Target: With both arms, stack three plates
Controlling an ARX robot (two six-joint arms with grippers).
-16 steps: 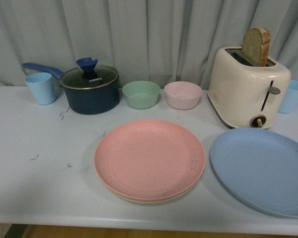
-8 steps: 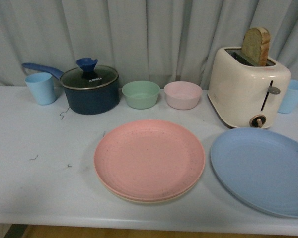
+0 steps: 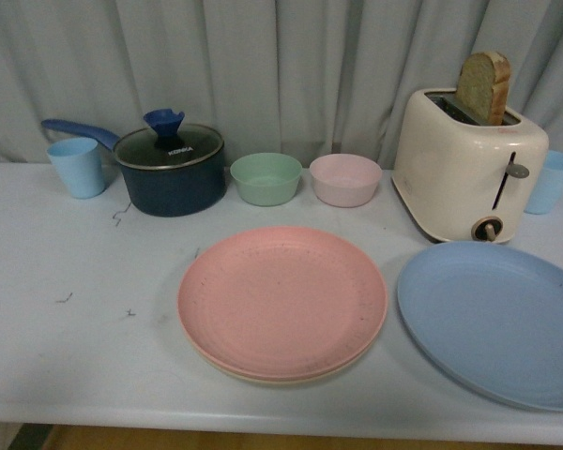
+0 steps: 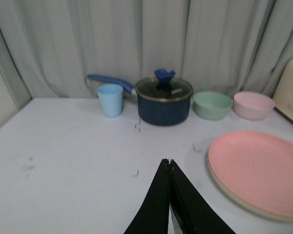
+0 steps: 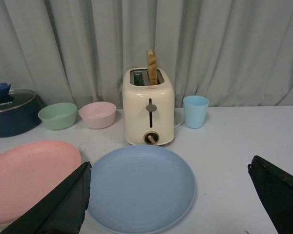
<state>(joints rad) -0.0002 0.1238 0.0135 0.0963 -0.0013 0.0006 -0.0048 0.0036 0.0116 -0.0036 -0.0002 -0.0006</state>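
I expect the blue plate [image 3: 502, 323] to fit in just as closely when I stack it, since only the cream-beige plate's front rim [image 3: 281, 380] shows under the pink plate.
The pink plate [image 3: 282, 301] lies in the middle of the table on top of the cream-beige plate [image 3: 263, 377], of which only the front rim shows. The light blue plate [image 3: 493, 322] lies alone to their right, in front of the toaster. Neither arm shows in the front view. My left gripper [image 4: 170, 162] is shut and empty above bare table, left of the pink plate [image 4: 259, 168]. My right gripper [image 5: 168, 168] is open and empty, its fingers [image 5: 63, 204] spread wide over the blue plate [image 5: 140, 187]. The pink plate [image 5: 29, 178] shows at the edge there.
Along the back stand a light blue cup [image 3: 77, 167], a dark blue lidded pot [image 3: 170, 169], a green bowl [image 3: 266, 178], a pink bowl [image 3: 345, 179], a cream toaster [image 3: 469, 165] with bread in it, and a second blue cup [image 3: 552, 182]. A grey curtain hangs behind.
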